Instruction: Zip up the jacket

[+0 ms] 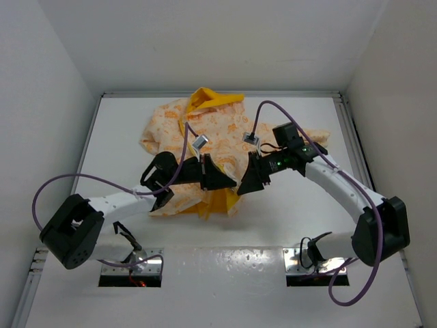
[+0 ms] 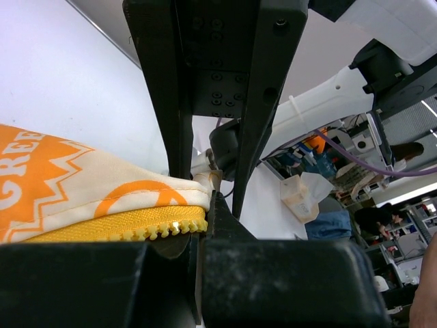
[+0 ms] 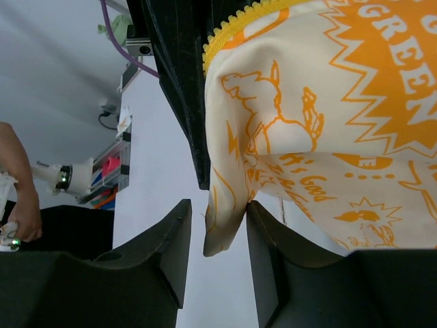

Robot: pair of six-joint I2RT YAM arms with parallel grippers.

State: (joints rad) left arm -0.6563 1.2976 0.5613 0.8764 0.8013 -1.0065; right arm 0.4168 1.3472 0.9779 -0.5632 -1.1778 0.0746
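My left gripper is holding the jacket's hem corner point(image 3: 226, 234) while the jacket's other front point(image 1: 179, 197) lies bunched up. My right gripper should take the corner, and my left gripper should spread that front out.
The jacket point(image 1: 171, 126), cream with orange print, lies crumpled at the middle back of the table, with its yellow hood point(image 1: 205, 99) at the far end and yellow lining point(image 1: 222, 201) showing at the near hem. My left gripper point(image 1: 229, 182) is at the near hem. In the left wrist view point(image 2: 198, 253) it is shut on the end of the yellow zipper edge point(image 2: 136, 229). My right gripper point(image 1: 244, 186) faces it, tip to tip. In the right wrist view point(image 3: 215, 246) it is open, with a hanging corner of the jacket point(image 3: 225, 225) between its fingers, touching the right one.
The white table point(image 1: 293, 219) is boxed in by white walls on the left, right and back. Purple cables point(image 1: 61, 181) loop off both arms. The right gripper's black body point(image 2: 205, 68) fills the top of the left wrist view.
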